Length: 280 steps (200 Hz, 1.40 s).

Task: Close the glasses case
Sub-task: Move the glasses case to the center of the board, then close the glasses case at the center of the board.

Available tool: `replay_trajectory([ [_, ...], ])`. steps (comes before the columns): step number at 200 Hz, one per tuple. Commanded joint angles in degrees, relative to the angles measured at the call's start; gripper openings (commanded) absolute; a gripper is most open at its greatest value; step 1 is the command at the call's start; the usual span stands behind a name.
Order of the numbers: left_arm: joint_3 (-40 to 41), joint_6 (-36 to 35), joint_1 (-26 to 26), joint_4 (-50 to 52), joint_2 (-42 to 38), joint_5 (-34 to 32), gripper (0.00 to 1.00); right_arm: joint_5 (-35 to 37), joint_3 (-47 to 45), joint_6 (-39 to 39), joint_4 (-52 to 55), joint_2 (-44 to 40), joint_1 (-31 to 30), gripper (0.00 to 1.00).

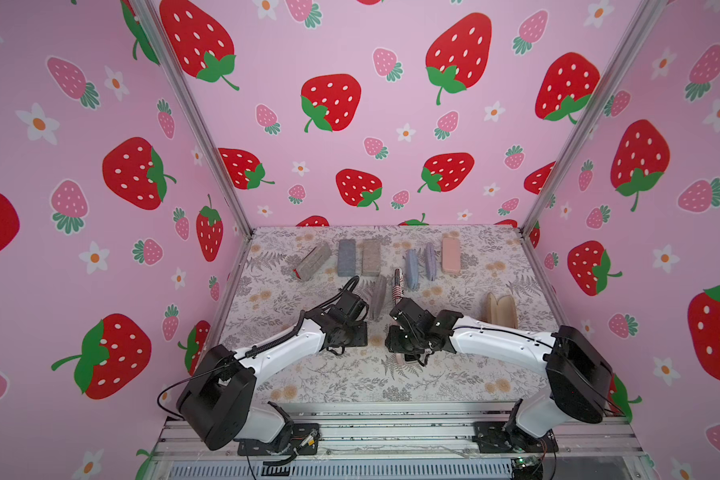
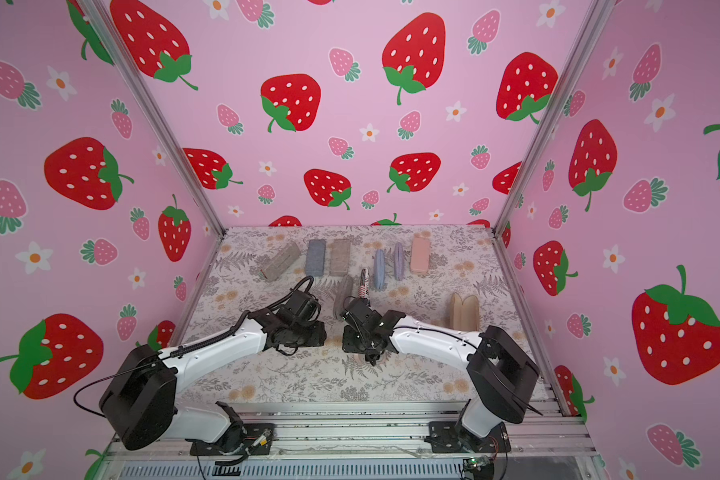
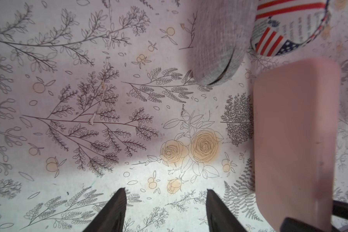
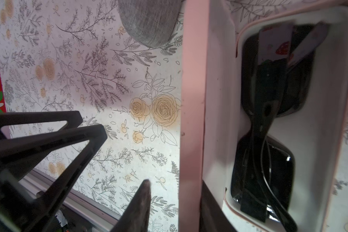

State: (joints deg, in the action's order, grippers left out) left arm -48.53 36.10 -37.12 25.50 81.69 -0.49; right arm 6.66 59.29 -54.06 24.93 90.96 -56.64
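Observation:
My right gripper's finger is in the way of the lid's inner side (image 4: 220, 116), so my left gripper should push the lid's outer side (image 3: 288, 143) closed while my right gripper keeps the case's base steady.
The pink glasses case (image 4: 193, 80) lies open under my right wrist, with black sunglasses (image 4: 265, 96) in its white-lined base. Its lid stands on edge between the jaws of my right gripper (image 4: 177, 184). One finger (image 4: 143, 200) stands clear of the lid's outer face with a gap, and the other sits against the inner face, so the gripper is open. In both top views the case is almost hidden under that wrist (image 1: 406, 343). My left gripper (image 3: 166, 192) hangs open and empty over the cloth, just beside the lid's pink outer face (image 3: 295, 140).
A grey fabric case (image 1: 378, 297) and a flag-print case (image 1: 398, 282) lie just beyond the grippers. Several closed cases line the back (image 1: 346, 257). An open beige case (image 1: 500, 311) sits at the right. The table's metal front rail (image 1: 391, 419) is near.

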Motion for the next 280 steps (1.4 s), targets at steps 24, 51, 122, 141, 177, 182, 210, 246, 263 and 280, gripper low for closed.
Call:
replay_trajectory([
  [24,-4.97,1.01,-2.22,-0.89,2.68,-0.83,0.54,3.55,0.75,-0.64,4.26,-3.6,-0.39,0.43],
  [51,-6.73,1.35,-3.83,-1.28,4.0,-1.0,0.46,5.75,0.39,-0.82,6.84,-5.41,-0.39,0.47],
  [122,-11.78,1.77,-7.32,-2.1,8.93,0.29,0.07,12.39,-2.32,-1.63,13.72,-11.63,0.33,0.51],
  [141,-12.86,2.03,-8.33,-2.45,9.97,0.58,0.0,13.03,-4.22,-1.58,14.84,-13.79,2.42,0.29],
  [177,-14.37,2.15,-9.97,-3.22,11.26,0.99,0.0,7.72,-10.98,1.33,12.25,-18.06,11.72,0.0],
  [182,-14.54,2.17,-10.07,-3.47,11.44,1.19,0.0,6.66,-11.92,1.89,11.68,-18.38,13.41,0.0],
  [210,-15.76,2.44,-10.73,-4.05,12.57,1.94,0.0,0.78,-15.3,5.84,8.03,-17.34,20.93,0.0],
  [246,-19.09,1.64,-11.44,-2.67,15.19,2.25,0.0,-3.13,-15.49,8.99,3.46,-11.84,24.15,0.0],
  [263,-20.33,1.45,-11.8,-2.12,16.44,2.25,0.0,-4.99,-15.18,9.59,1.38,-9.05,24.35,0.0],
  [280,-21.44,1.34,-12.08,-1.61,17.48,2.16,0.0,-6.9,-14.77,9.93,-0.74,-6.23,24.32,0.0],
])
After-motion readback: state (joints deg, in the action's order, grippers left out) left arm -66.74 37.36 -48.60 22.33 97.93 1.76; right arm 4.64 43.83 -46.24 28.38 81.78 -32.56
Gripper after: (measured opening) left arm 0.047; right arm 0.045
